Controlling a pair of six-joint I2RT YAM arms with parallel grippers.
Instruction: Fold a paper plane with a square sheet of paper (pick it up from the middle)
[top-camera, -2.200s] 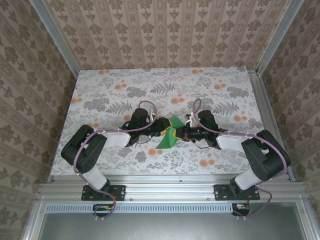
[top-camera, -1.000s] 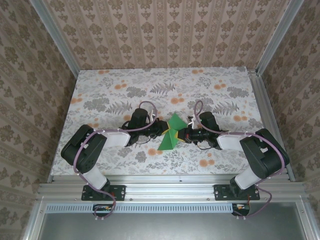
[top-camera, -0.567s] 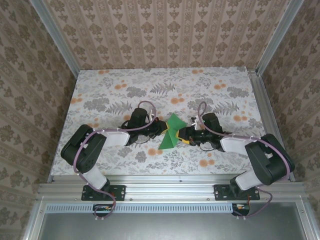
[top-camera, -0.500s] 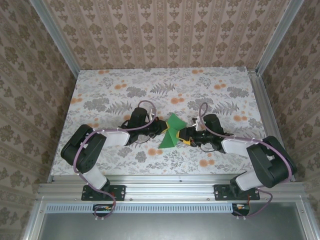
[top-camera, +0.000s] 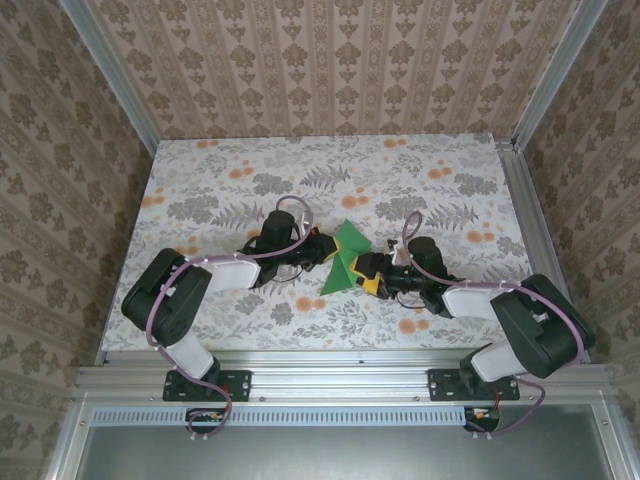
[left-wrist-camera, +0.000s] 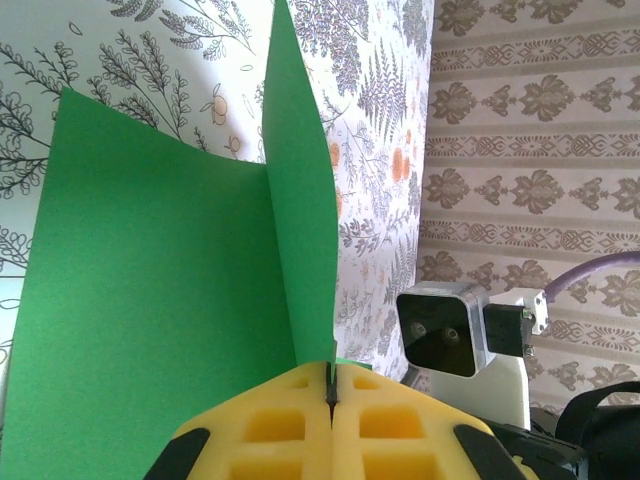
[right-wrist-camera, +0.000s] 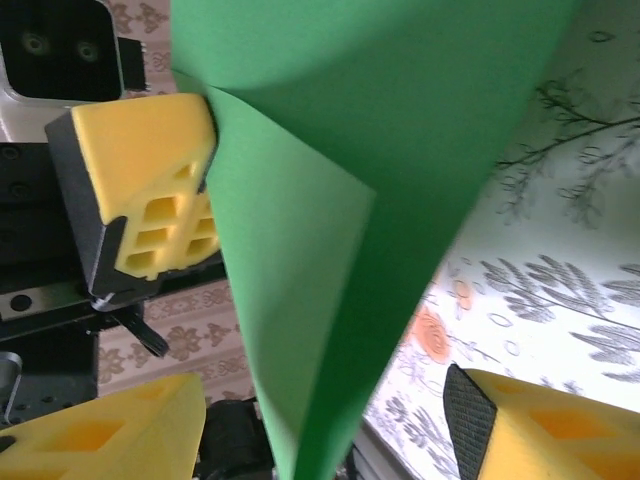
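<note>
The paper where its flaps meet (left-wrist-camera: 312, 345) is pinched in my left gripper, so next my right gripper grabs the paper's fold (right-wrist-camera: 312, 405) and turns the paper before my left gripper takes one of the paper's edges.
The bright green square sheet of paper (top-camera: 344, 262) is folded into a pointed wedge with a centre crease and hangs just above the table's middle. My left gripper (top-camera: 325, 254) is shut on its left edge. In the left wrist view the yellow fingertips (left-wrist-camera: 300, 420) of the left gripper (left-wrist-camera: 330, 385) pinch the paper (left-wrist-camera: 170, 300) where two flaps meet. My right gripper (top-camera: 369, 274) is open at the paper's right side. In the right wrist view the paper (right-wrist-camera: 350, 150) passes down through the right gripper (right-wrist-camera: 320, 430), with a gap to each pad (right-wrist-camera: 540, 425).
The floral tabletop (top-camera: 330, 180) stretches behind and to both sides of the arms. Aluminium frame rails (top-camera: 515, 200) edge it, with patterned walls beyond. The left gripper's yellow finger (right-wrist-camera: 150, 190) sits close to the right gripper.
My right gripper has opened and let go of the paper, and has slid toward the near edge. The left gripper stays shut on the paper, which has lifted slightly.
</note>
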